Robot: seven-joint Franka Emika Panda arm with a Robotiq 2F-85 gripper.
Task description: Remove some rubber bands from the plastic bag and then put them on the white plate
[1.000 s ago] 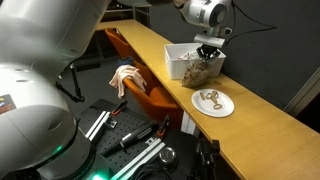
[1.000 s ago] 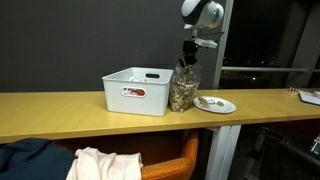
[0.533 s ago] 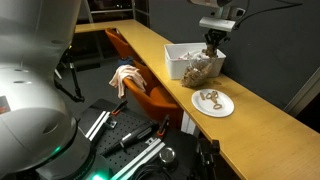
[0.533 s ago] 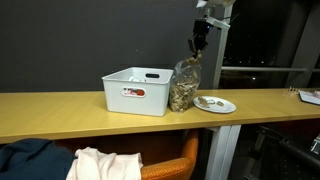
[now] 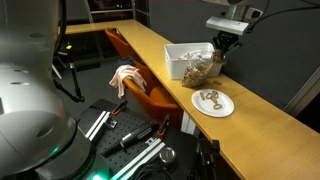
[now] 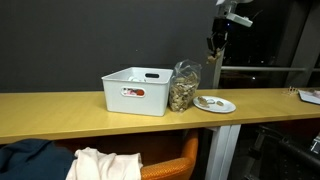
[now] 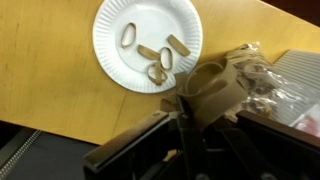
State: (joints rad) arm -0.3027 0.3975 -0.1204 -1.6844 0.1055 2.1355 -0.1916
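Observation:
The held rubber bands (image 7: 212, 92) hang clear of the plastic bag. I should keep lowering toward the white plate (image 5: 213, 103) until they are just above it, then let go.
A clear plastic bag (image 5: 203, 70) full of tan rubber bands stands on the wooden counter beside a white plate (image 5: 212, 102) with several bands on it. Both also show in the other exterior view: the bag (image 6: 184, 88) and the plate (image 6: 215, 104). My gripper (image 5: 229, 43) hangs high above the counter, over the plate side of the bag (image 6: 215, 52). In the wrist view the fingers (image 7: 200, 105) are shut on a clump of wide tan rubber bands (image 7: 212, 88). The plate (image 7: 115, 45) lies below at the upper left and the bag (image 7: 268, 82) at the right.
A white plastic bin (image 5: 183, 55) stands against the bag on the counter (image 6: 60, 105). It also shows in the other exterior view (image 6: 137, 90). An orange chair with cloth (image 5: 128, 78) sits in front of the counter. A dark wall is behind.
The gripper has risen out of the bag's mouth and moved sideways toward the plate, carrying rubber bands. Bag and plate have not moved.

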